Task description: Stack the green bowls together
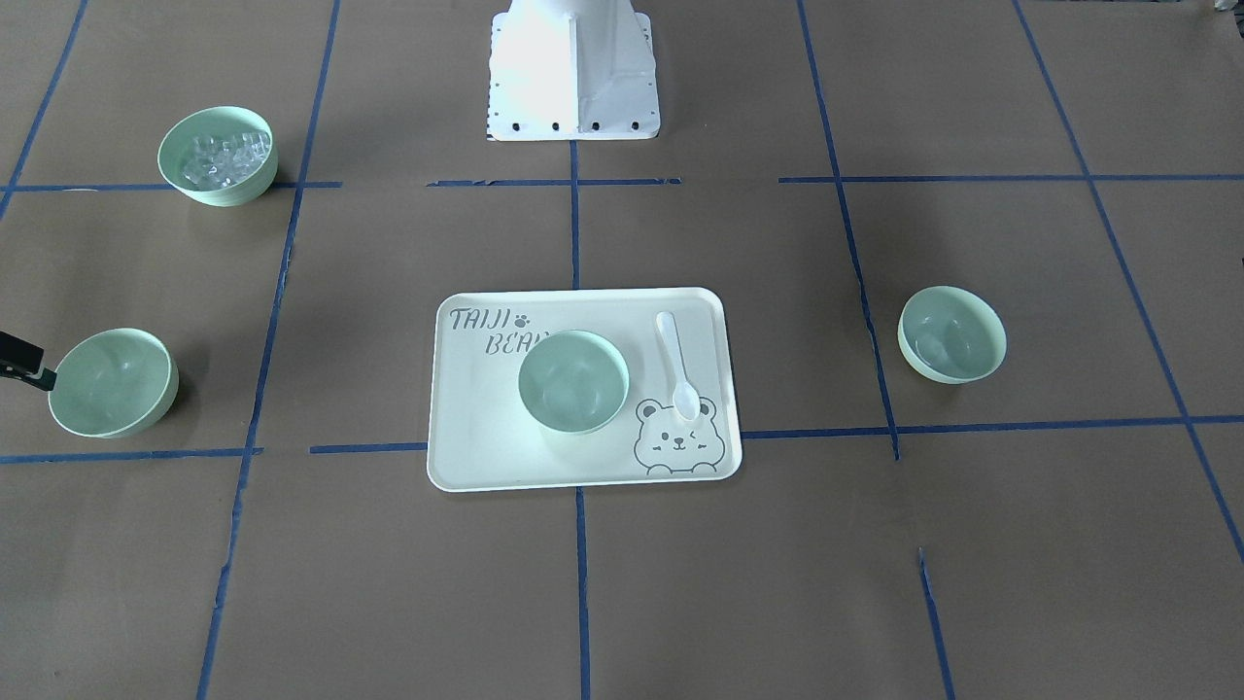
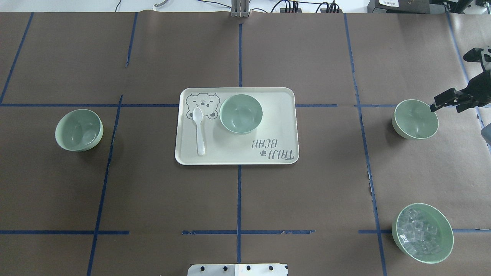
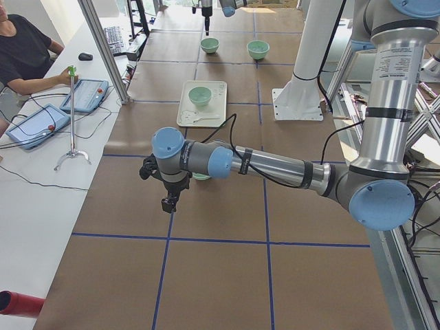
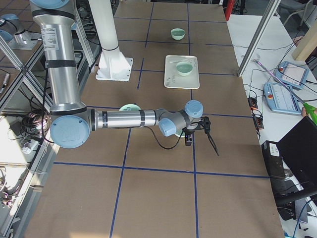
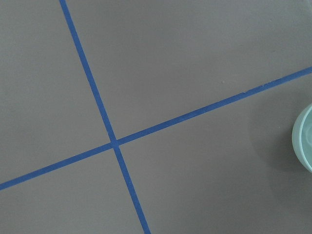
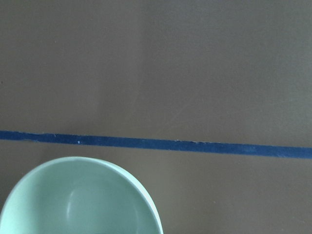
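Observation:
The middle bowl (image 1: pixel 573 381) is empty and wide-mouthed, so the green bowl (image 1: pixel 113 383) by my right gripper will nest deep inside when I lower it.
Three plain green bowls stand upright and apart. One (image 2: pixel 241 114) sits on the bear-printed tray (image 2: pixel 276 115) in the middle. One (image 2: pixel 79 129) stands on the table's left side. One (image 2: pixel 415 119) stands on the right side and fills the bottom of the right wrist view (image 6: pixel 78 200). My right gripper (image 2: pixel 447 104) hovers just beyond that bowl's outer rim, open and empty. My left gripper (image 3: pixel 168 196) shows only in the exterior left view, near the left bowl; I cannot tell whether it is open or shut. That bowl's rim (image 5: pixel 304 139) shows in the left wrist view.
A green bowl with clear ice-like cubes (image 2: pixel 422 233) stands at the near right. A white spoon (image 2: pixel 198 130) lies on the tray beside the middle bowl. The robot's white base (image 1: pixel 573 73) is at the table's edge. An operator sits by the table in the exterior left view (image 3: pixel 24 55).

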`<state>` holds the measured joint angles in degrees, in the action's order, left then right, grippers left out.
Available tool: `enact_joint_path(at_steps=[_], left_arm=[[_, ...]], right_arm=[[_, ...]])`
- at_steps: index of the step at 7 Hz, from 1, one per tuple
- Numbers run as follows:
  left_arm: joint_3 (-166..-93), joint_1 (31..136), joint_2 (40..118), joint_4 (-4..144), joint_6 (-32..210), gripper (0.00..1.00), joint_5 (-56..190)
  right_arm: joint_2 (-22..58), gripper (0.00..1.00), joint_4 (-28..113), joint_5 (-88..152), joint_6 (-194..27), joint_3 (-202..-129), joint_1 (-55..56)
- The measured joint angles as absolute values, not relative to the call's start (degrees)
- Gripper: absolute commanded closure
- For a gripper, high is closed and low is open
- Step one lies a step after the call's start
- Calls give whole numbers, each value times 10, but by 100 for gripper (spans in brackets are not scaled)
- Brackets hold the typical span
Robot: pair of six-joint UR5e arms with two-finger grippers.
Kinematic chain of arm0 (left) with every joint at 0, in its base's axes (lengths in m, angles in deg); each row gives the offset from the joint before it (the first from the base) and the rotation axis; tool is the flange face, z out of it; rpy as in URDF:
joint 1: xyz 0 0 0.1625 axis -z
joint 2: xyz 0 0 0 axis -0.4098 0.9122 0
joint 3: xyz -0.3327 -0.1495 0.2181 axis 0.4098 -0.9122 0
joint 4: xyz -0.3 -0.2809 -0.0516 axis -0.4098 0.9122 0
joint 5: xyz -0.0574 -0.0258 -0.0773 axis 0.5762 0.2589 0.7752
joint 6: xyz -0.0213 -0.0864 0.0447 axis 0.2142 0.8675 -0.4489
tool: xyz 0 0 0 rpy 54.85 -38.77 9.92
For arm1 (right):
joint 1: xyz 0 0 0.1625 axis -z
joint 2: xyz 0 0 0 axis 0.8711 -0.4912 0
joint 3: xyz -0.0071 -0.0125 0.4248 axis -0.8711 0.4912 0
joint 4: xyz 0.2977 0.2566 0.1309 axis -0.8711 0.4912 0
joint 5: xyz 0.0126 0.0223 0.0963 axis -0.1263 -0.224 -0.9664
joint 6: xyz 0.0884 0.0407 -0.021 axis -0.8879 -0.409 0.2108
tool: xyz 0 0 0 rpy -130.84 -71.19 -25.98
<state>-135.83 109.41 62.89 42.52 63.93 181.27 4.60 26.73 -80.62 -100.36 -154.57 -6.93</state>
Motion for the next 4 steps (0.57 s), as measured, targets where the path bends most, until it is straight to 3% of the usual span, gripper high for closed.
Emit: enact_joint_path(at_steps=[2, 4], left_arm=[[-1360, 1094, 629, 426, 639, 0, 1810], [-1362, 1094, 630, 426, 639, 0, 1809]], right_arm=[[53, 100, 243, -805, -1025, -1526, -44], [50, 100, 239, -796, -1029, -1524, -36]])
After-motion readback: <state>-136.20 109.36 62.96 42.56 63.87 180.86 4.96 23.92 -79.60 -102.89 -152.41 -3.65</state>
